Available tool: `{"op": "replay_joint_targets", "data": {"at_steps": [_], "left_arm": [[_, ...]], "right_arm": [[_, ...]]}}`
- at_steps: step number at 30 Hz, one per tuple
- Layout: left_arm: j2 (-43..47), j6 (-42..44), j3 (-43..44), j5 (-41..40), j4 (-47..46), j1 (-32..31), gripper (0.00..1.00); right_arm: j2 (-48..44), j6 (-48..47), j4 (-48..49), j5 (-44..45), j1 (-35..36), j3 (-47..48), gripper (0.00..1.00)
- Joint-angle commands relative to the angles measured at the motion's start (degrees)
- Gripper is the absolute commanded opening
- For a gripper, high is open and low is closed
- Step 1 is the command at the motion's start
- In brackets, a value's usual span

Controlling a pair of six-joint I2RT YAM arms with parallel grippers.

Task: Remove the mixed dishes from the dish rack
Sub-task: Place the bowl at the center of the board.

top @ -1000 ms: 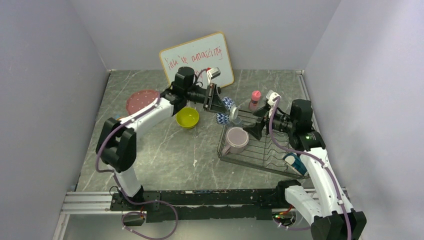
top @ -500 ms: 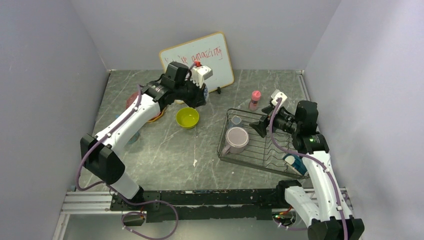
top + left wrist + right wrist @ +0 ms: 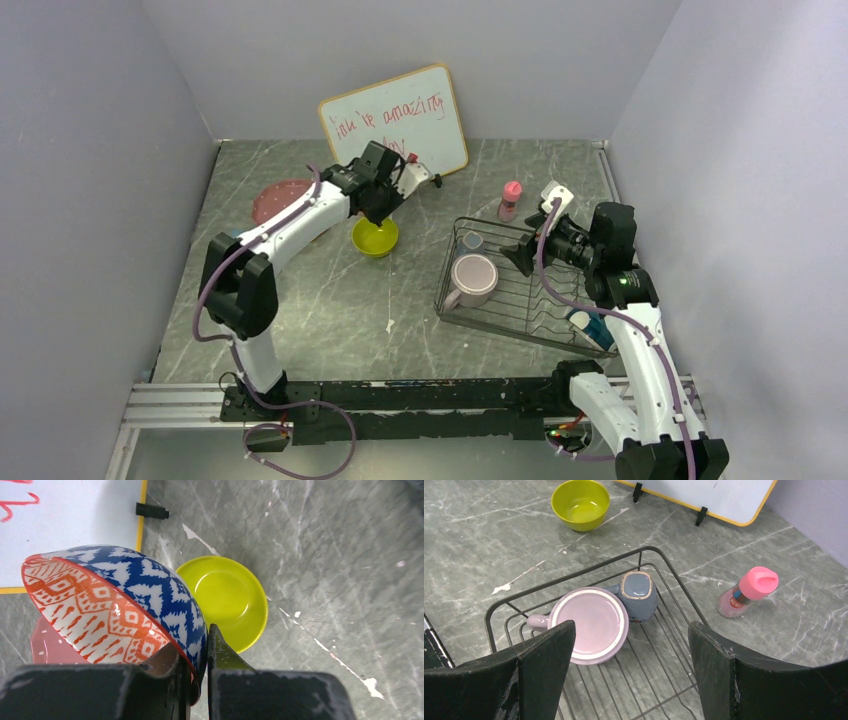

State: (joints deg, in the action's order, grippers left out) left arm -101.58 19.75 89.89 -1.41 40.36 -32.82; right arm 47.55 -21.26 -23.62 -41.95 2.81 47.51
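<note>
The patterned bowl (image 3: 135, 592) tilts too steeply to nest in the yellow bowl (image 3: 231, 597), so my left gripper should rest it there, open, and regrip the patterned bowl's rim.
My left gripper (image 3: 202, 652) is shut on the rim of the blue-white patterned bowl (image 3: 145, 587), whose inside is orange-patterned. It holds the bowl tilted just above the yellow bowl (image 3: 227, 600), which stands on the table (image 3: 375, 238). In the top view the left gripper (image 3: 385, 205) hangs over that bowl. My right gripper (image 3: 631, 627) is open and empty above the dish rack (image 3: 650, 548). In the rack stand the lilac mug (image 3: 589, 625) and a small grey-blue cup (image 3: 638, 592). The pink dotted plate (image 3: 280, 198) lies on the table at the left.
The whiteboard (image 3: 395, 115) with red writing stands at the back. A small pink bottle (image 3: 511, 200) stands behind the rack (image 3: 520, 335). A teal-white item (image 3: 590, 325) sits at the rack's near right corner, partly hidden by my right arm.
My left arm has carried the patterned bowl from beside the rack leftward and down over the yellow bowl. My right gripper has drawn back a little and stays open.
</note>
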Motion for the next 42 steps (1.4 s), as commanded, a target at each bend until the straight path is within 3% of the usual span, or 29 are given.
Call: {"op": "replay_joint_targets", "data": {"at_steps": [1, 23, 37, 42], "left_arm": [[-1.22, 4.45, -0.16, -5.4, -1.77, -1.04, 0.05], [-9.91, 2.54, -0.23, -8.81, 5.18, -4.39, 0.1], [-11.71, 1.7, 0.1, -7.96, 6.6, -4.55, 0.23], [-11.3, 1.3, 0.45, -7.72, 7.23, -4.87, 0.34]], "right_arm": [[-1.13, -1.41, 0.7, 0.47, -0.2, 1.62, 0.86], [-0.89, -1.77, 0.24, 0.94, -0.17, 1.54, 0.86], [-0.96, -1.86, 0.24, 1.09, -0.16, 1.45, 0.87], [-0.92, -1.86, 0.27, 1.09, -0.18, 1.45, 0.87]]}}
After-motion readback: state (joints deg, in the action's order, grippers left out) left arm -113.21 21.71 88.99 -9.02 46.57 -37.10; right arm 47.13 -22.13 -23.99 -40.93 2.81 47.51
